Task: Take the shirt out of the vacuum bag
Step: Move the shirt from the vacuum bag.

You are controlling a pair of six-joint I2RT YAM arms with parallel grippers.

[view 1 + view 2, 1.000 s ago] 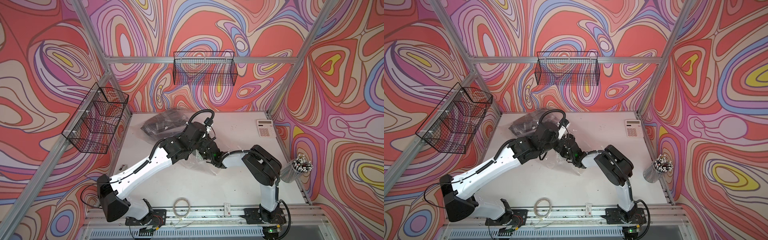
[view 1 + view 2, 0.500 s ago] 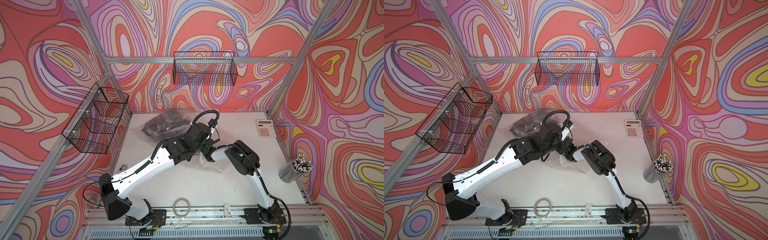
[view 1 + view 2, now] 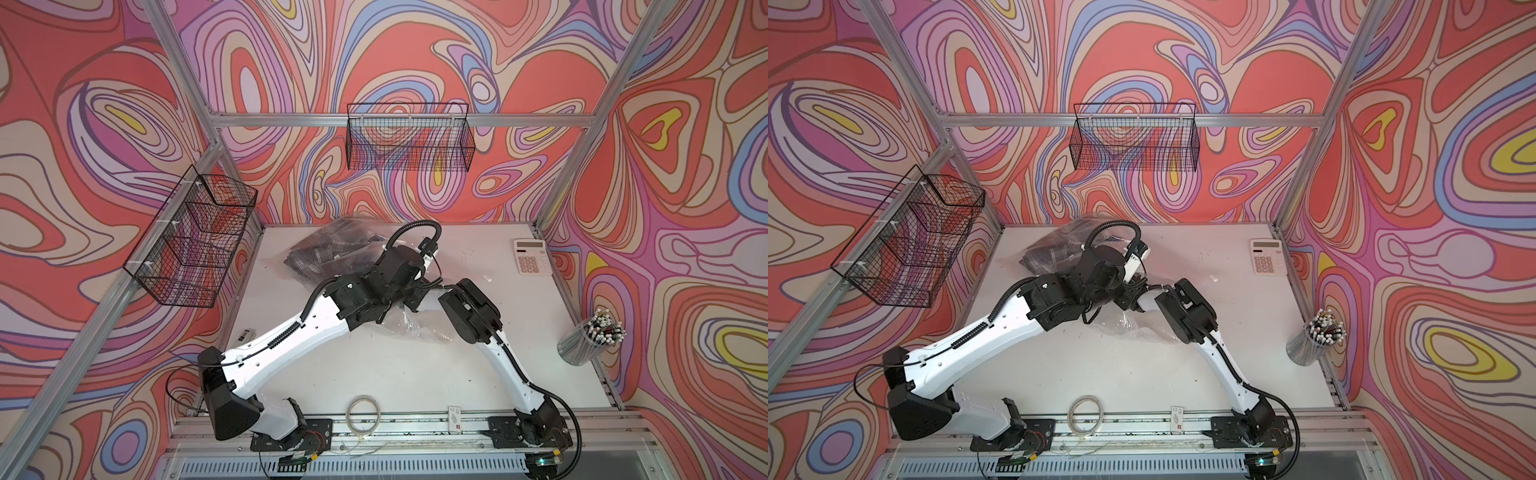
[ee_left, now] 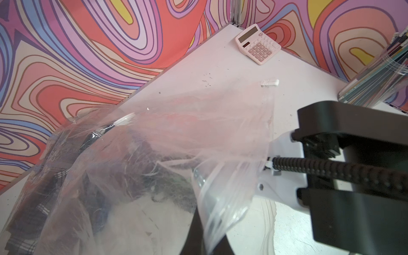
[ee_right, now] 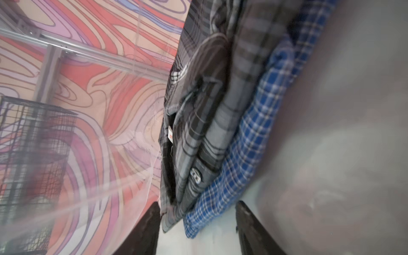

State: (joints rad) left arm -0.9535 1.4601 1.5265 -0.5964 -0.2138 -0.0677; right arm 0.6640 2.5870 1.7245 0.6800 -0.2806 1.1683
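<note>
The vacuum bag's closed end lies free behind the shirt, so next my left gripper leaves the bag's opening and holds that closed end down before my right gripper pulls.
The vacuum bag [image 3: 332, 249] [image 3: 1059, 249], clear and crinkly, lies at the back left of the table with dark plaid cloth inside. In the left wrist view my left gripper [image 4: 209, 247] is shut on the bag's [image 4: 176, 132] zip edge and holds the mouth up. The white valve [image 4: 125, 119] shows on its face. My right arm reaches into the mouth. In the right wrist view a folded grey plaid shirt [image 5: 209, 110] lies against a blue checked one [image 5: 254, 143]. My right gripper [image 5: 198, 212] is open, its fingers either side of their near corner. Both grippers are hidden under the left wrist in both top views.
A pink calculator [image 3: 533, 257] lies at the back right, and a cup of pens [image 3: 590, 336] stands by the right edge. Wire baskets hang on the left wall [image 3: 195, 241] and back wall [image 3: 409, 139]. A tape ring [image 3: 363, 413] lies at the front.
My right arm has pushed further back and left into the bag's mouth, and its jaws have opened wider. The left arm has shifted slightly to the right, still shut on the bag's edge.
</note>
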